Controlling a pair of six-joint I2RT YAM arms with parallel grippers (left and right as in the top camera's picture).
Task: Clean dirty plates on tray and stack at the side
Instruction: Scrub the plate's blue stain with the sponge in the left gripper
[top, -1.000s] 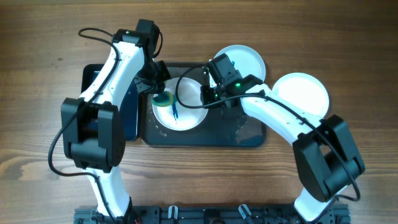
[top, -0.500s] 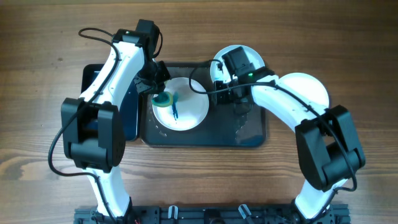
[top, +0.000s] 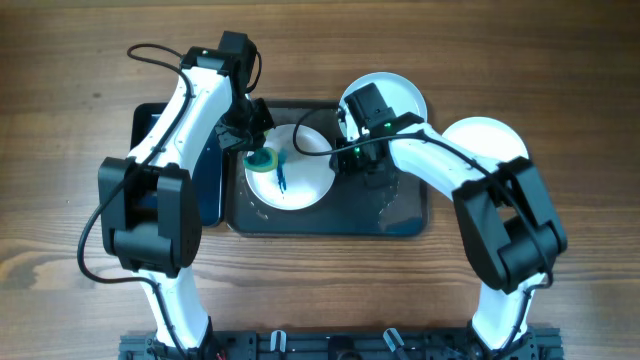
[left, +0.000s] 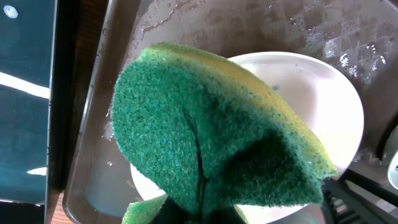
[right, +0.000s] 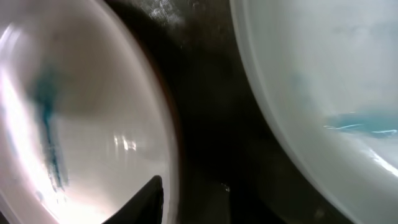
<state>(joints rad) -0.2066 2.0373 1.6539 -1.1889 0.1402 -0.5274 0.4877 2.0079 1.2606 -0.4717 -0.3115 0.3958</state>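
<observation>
The white plate's rim (top: 333, 182) is loose in my open right gripper. Next, I pinch the plate's rim (right: 176, 196) and hold the plate steady before my left gripper scrubs the blue smear.
On the dark tray (top: 400, 215) lies a white plate (top: 300, 185) with a blue smear in its centre. My left gripper (top: 255, 145) is shut on a green and yellow sponge (top: 263, 159), which is held above the plate's left part. In the left wrist view the sponge (left: 211, 130) hides most of the plate (left: 329, 106). My right gripper (top: 343, 152) stands open at the plate's right rim. In the right wrist view one dark finger (right: 149, 196) shows just inside that rim, over the smeared plate (right: 81, 124). A second smeared plate (right: 323, 81) lies beside it.
The second plate (top: 395, 92) sits at the tray's back right corner. A third plate (top: 490, 150) lies on the wooden table right of the tray. A narrow glossy black tray (top: 150, 125) borders the dark tray's left side, seen close in the left wrist view (left: 25, 93).
My right gripper moved down close to the plate's right rim. The left gripper, the sponge and the plate have stayed where they were.
</observation>
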